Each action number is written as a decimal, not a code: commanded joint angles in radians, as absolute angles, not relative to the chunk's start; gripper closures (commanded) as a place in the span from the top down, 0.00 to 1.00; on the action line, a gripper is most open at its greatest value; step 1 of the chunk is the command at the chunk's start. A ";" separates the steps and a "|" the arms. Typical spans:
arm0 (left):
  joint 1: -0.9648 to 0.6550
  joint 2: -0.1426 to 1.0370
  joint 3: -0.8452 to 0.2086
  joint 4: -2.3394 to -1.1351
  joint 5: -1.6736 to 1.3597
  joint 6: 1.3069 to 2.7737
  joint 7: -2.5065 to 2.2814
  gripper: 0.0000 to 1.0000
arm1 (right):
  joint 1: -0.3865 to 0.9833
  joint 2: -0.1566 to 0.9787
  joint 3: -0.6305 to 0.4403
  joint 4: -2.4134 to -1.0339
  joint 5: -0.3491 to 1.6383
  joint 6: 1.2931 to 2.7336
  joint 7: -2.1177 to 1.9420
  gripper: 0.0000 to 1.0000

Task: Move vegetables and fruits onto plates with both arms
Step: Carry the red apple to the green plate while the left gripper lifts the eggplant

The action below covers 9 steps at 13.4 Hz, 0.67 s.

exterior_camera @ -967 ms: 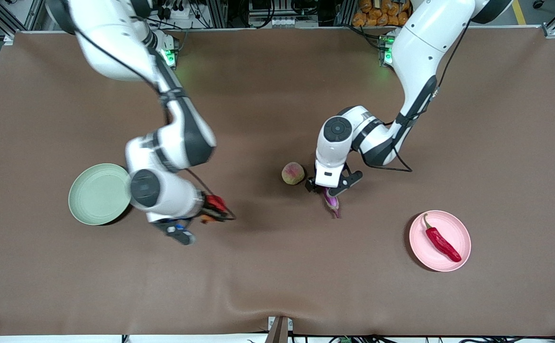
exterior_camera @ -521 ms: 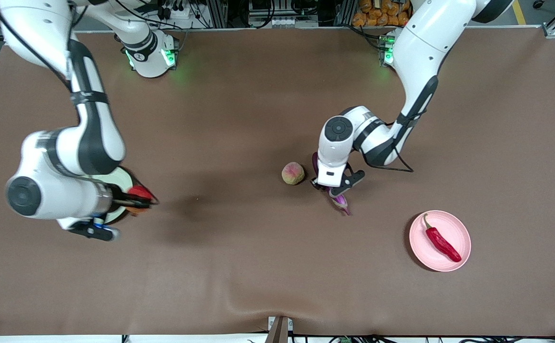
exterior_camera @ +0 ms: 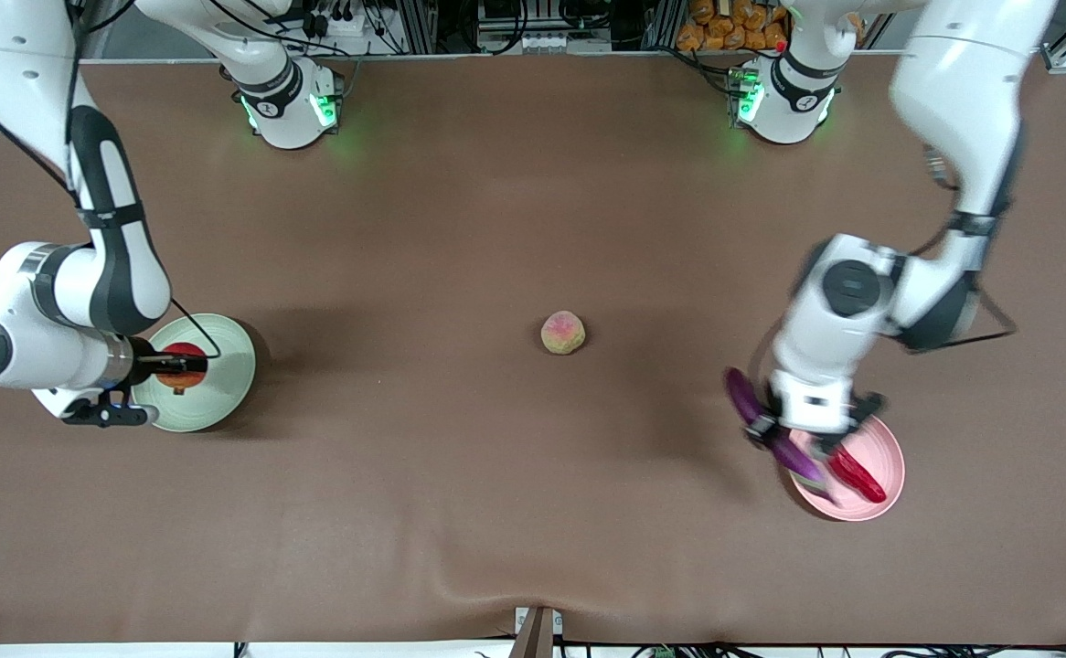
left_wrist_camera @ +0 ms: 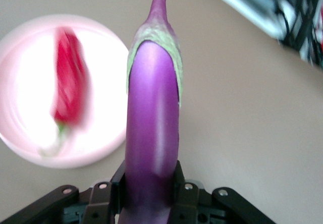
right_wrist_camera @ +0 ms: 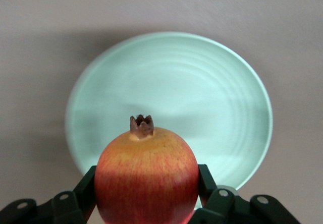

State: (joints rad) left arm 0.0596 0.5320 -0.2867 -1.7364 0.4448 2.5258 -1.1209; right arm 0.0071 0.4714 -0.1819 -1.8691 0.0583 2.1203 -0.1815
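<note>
Next, my left gripper moves the purple eggplant (exterior_camera: 746, 395) over the pale pink plate and lowers it (exterior_camera: 837, 497) next to the red chili pepper, because the eggplant hangs mostly outside the plate.
My left gripper (exterior_camera: 794, 443) is shut on the purple eggplant (exterior_camera: 771, 425) and holds it in the air over the edge of the pale pink plate (exterior_camera: 885, 448); the red chili pepper (exterior_camera: 858, 475) lies on that plate. In the left wrist view the eggplant (left_wrist_camera: 154, 128) sits between the jaws, with the pink plate (left_wrist_camera: 30, 82) and chili (left_wrist_camera: 69, 80) below. My right gripper (exterior_camera: 176, 366) is shut on the red crowned fruit (exterior_camera: 184, 364) over the pale green plate (exterior_camera: 222, 384). In the right wrist view the fruit (right_wrist_camera: 146, 176) hangs over the green plate (right_wrist_camera: 202, 98). The yellow-green blushed fruit (exterior_camera: 563, 332) lies mid-table.
The brown table cover (exterior_camera: 460, 475) is wrinkled near the front edge. Both arm bases with green lights (exterior_camera: 286, 100) stand along the edge farthest from the front camera.
My left arm lifted the eggplant from beside the blushed fruit and carried it to the pink plate. My right arm carried the red fruit over the green plate.
</note>
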 commanded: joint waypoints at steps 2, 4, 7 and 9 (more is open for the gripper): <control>0.179 0.630 -0.301 -1.629 0.394 2.519 -0.904 0.00 | -0.025 0.422 -0.163 -1.988 0.040 2.197 -0.221 0.34; 0.222 0.670 -0.301 -1.603 0.393 2.519 -0.870 0.00 | -0.028 0.423 -0.161 -1.993 0.048 2.189 -0.219 1.00; 0.239 0.706 -0.301 -1.585 0.332 2.519 -0.848 0.00 | -0.014 0.407 -0.156 -1.979 0.073 2.123 -0.207 1.00; 0.239 0.718 -0.301 -1.575 0.322 2.519 -0.850 0.00 | 0.011 0.384 -0.150 -1.932 0.185 2.016 -0.198 1.00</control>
State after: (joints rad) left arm 0.2361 0.7025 -0.2885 -1.6069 0.3469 2.5267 -0.8663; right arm -0.0050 0.4445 -0.1627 -1.9390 0.1093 2.0965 -0.1974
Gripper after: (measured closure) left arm 0.634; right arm 0.000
